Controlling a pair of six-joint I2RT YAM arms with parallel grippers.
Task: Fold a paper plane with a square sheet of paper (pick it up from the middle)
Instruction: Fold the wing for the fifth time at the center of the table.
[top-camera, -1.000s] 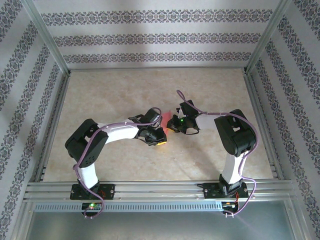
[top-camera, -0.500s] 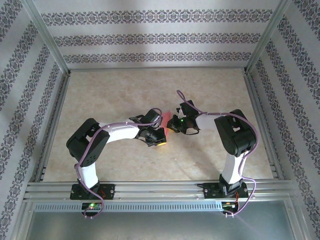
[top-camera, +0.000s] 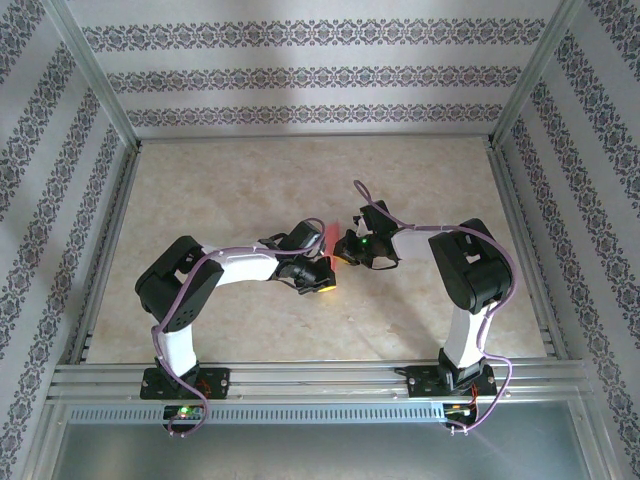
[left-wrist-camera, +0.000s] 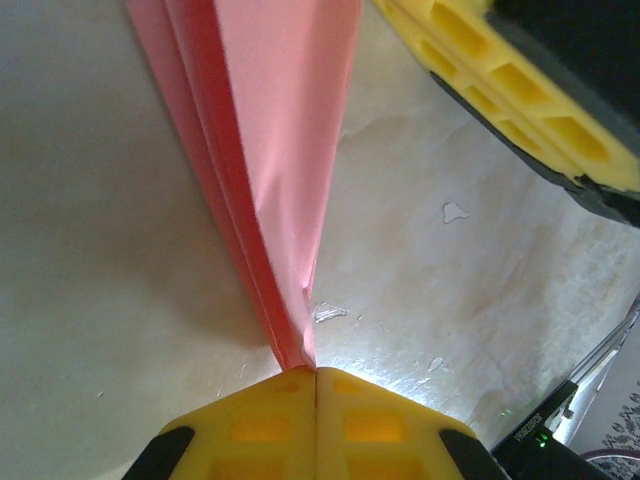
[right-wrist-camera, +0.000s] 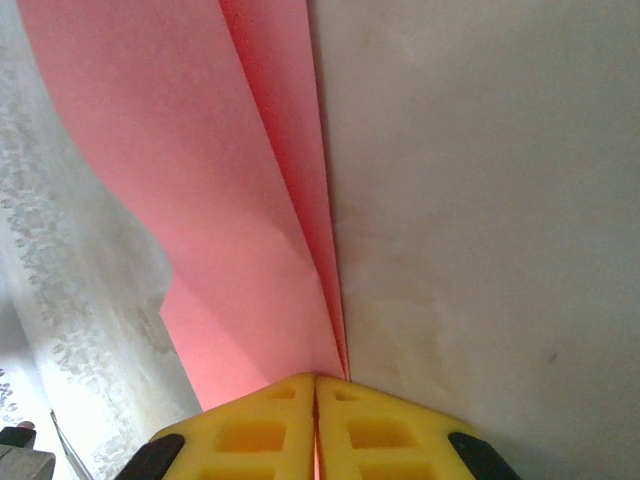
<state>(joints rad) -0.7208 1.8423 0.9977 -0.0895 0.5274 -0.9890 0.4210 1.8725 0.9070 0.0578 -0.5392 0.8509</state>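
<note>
My left gripper is closed on the narrow tip of the pink paper (left-wrist-camera: 299, 352). It should open and grab the wider folded layers (left-wrist-camera: 283, 235) nearer to my right gripper.
The pink paper (top-camera: 332, 240), folded into narrow layers, hangs between my two grippers above the middle of the table. In the left wrist view the pink paper (left-wrist-camera: 280, 150) tapers to a point, and my left gripper (left-wrist-camera: 316, 372) is shut on that tip. From the right wrist, the pink paper (right-wrist-camera: 230, 200) spreads wide with a centre crease, my right gripper (right-wrist-camera: 316, 378) shut on its edge. My right gripper's yellow fingers (left-wrist-camera: 520, 100) show to the right of the paper. From above, my left gripper (top-camera: 322, 282) and right gripper (top-camera: 346, 255) nearly touch.
A beige marbled table (top-camera: 250, 180) lies under both arms, fenced by aluminium rails (top-camera: 300, 375) and patterned walls (top-camera: 300, 75). Purple cables (top-camera: 400, 222) loop over each arm.
My left gripper has closed the last bit onto the paper's tip, and the left arm has edged slightly right. The right arm has stayed put, still gripping.
</note>
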